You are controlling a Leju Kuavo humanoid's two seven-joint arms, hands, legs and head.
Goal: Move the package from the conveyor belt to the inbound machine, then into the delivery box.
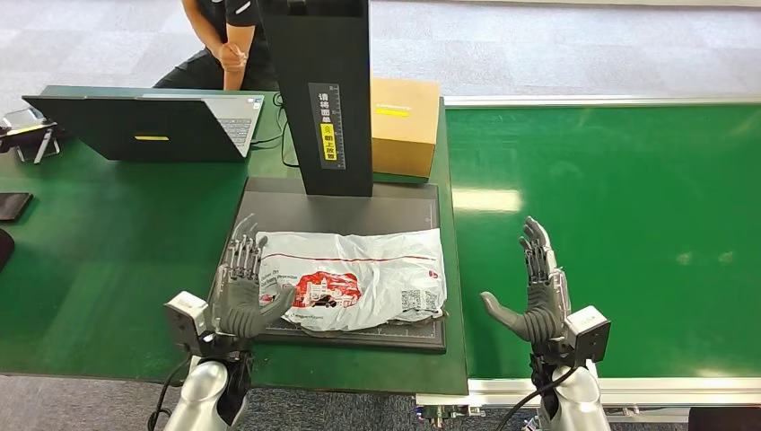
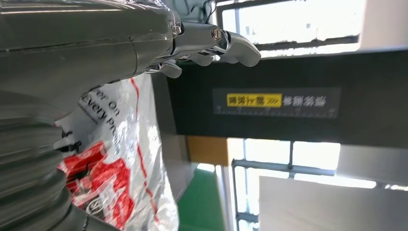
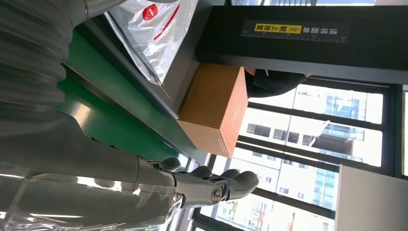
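The package [image 1: 363, 280] will bunch up into a narrow neck around the red print [image 1: 328, 289] when I lift it, because the plastic there is wrinkled and loose.
The package [image 1: 359, 277], a white plastic mailer with red print, lies flat on the dark scanning plate [image 1: 350, 208] of the inbound machine, below its black upright column [image 1: 325, 90]. My left hand [image 1: 242, 289] stands at the package's left end with fingers spread and its thumb held above the package; the left wrist view shows the package [image 2: 122, 159] beside the hand [image 2: 202, 45]. My right hand [image 1: 537, 287] is open over the green conveyor belt [image 1: 619, 224], apart from the package. The right wrist view shows the package [image 3: 151, 29] and my right hand [image 3: 207, 185].
A brown cardboard box [image 1: 404, 124] stands behind the column. An open laptop [image 1: 153, 124] sits at the back left, with a seated person [image 1: 220, 40] behind it. A dark device [image 1: 13, 205] lies at the table's left edge.
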